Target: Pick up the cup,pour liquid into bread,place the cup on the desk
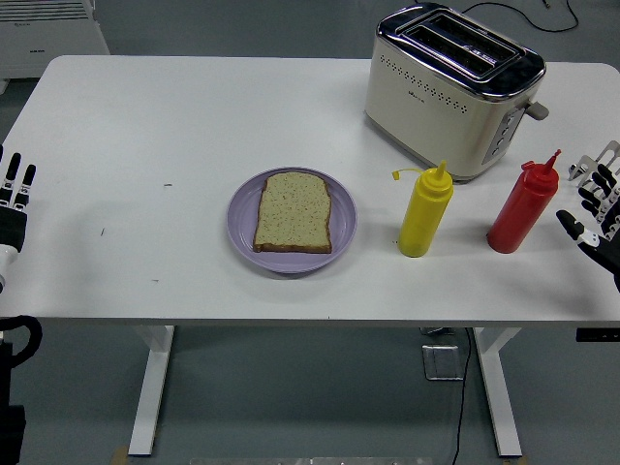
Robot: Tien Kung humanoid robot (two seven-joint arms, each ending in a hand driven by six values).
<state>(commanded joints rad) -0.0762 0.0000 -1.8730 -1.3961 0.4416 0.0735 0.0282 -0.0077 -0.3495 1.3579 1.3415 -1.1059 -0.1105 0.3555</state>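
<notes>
A small red cap [528, 166] sticks out beside the nozzle, so the cap will hang from its strap when the robot tips the red squeeze bottle [523, 206].
A slice of bread [294, 212] lies flat on a purple plate [341, 231] near the table's front middle. To its right stands a yellow squeeze bottle [425, 211] with its cap flipped aside, and further right a red squeeze bottle [522, 207]. No cup shows; the bottles are the only pourable containers. My right hand [593, 205] hovers at the right edge, just right of the red bottle, fingers spread and holding nothing. My left hand [14, 199] rests at the far left edge, fingers extended, far from the plate.
A cream and chrome toaster [450, 89] stands at the back right, behind the two bottles. The white table [174, 136] has a few small dark specks on its left half.
</notes>
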